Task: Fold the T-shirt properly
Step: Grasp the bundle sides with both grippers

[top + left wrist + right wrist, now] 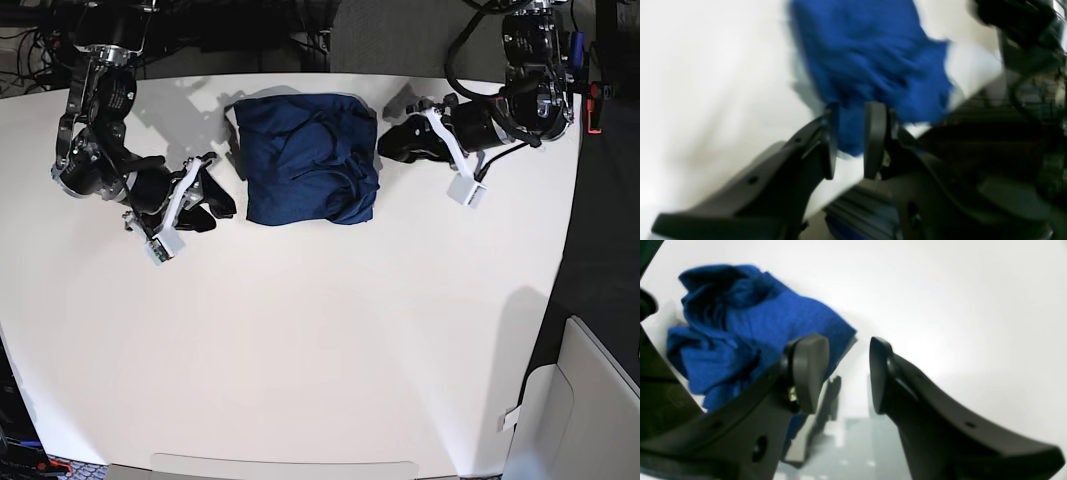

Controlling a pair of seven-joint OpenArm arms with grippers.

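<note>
The T-shirt lies rumpled (335,165) and its edge is outside my left gripper's fingers, so my left gripper should go back in and pinch that edge (373,150) before it starts to fold.
The T-shirt (310,165) lies on the white table (320,330) as a rumpled, roughly square dark-blue bundle near the far edge. My left gripper (392,140) sits just off its right edge. In the left wrist view that gripper (851,140) has its jaws a little apart, and the blurred T-shirt (867,56) shows through the gap without being pinched. My right gripper (215,195) is close to the bundle's left edge. In the right wrist view it (848,373) stands open and empty, with the T-shirt (750,326) behind its left finger.
The table's far edge runs just behind the shirt, with dark cables and equipment (250,30) beyond it. A pale chair-like object (580,400) stands off the right corner. Bare white tabletop stretches toward the front.
</note>
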